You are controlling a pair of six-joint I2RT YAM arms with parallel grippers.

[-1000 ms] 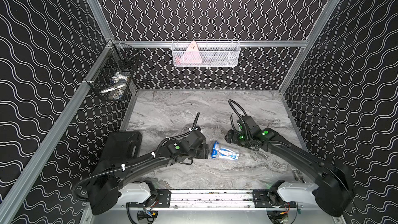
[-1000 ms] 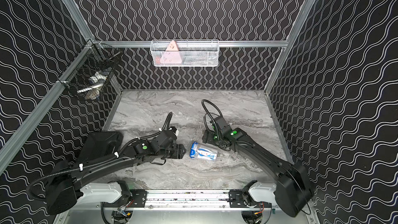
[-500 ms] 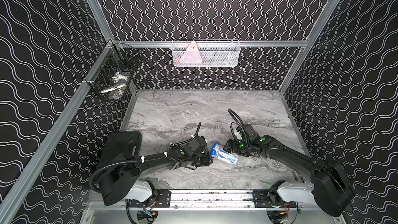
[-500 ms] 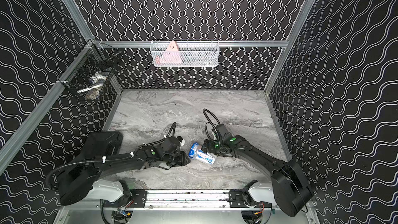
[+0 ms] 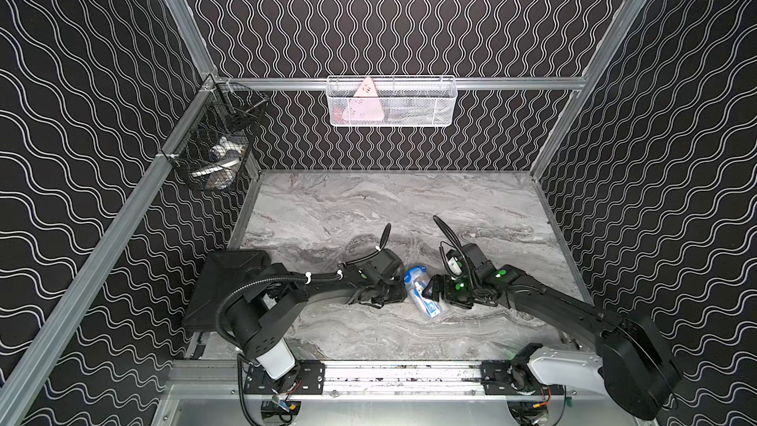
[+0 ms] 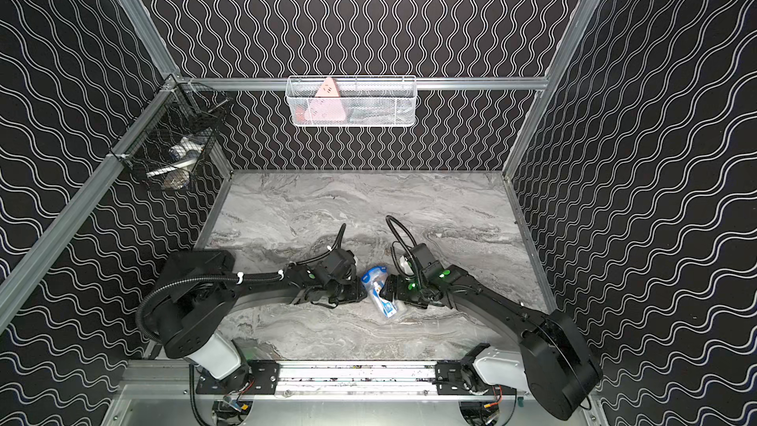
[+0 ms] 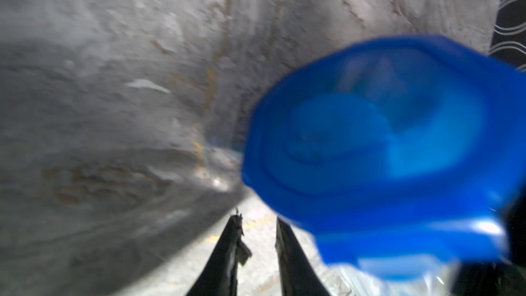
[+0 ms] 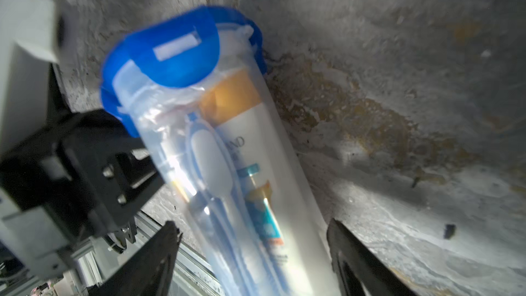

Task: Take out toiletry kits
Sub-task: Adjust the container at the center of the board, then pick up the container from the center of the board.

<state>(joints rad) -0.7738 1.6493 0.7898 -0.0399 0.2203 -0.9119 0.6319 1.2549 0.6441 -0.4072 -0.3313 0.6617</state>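
Observation:
I should hold the cup's body [image 8: 244, 186] with my right gripper while my left gripper opens and works at the clip, because the blue lid's clip [image 8: 179, 49] is shut over the cup.
A clear plastic cup [image 5: 424, 301] with a blue lid [image 5: 413, 274] lies on its side on the marble table [image 5: 368, 215]. The toiletry kits are inside it: a white bottle with a gold cap [image 8: 250, 126], a blue toothbrush [image 8: 207, 160] and a toothpaste tube [image 8: 263, 212]. My left gripper [image 5: 399, 293] is shut and empty. Its fingertips [image 7: 236, 223] rest low beside the lid [image 7: 378, 149]. My right gripper [image 5: 432, 293] is open and straddles the cup's body [image 8: 284, 166] with a gap on one side only. Both top views show the cup [image 6: 385, 301] between the two grippers.
A black wire basket [image 5: 213, 149] with items hangs on the left wall. A white mesh basket [image 5: 391, 102] holding a pink triangular piece hangs on the back wall. A black flat pad [image 5: 221, 280] lies at the table's left. A metal rail [image 5: 393, 374] runs along the front.
Both grippers have closed in on the cup from either side. The left gripper has shut. The cup has turned, its lid now pointing more toward the back.

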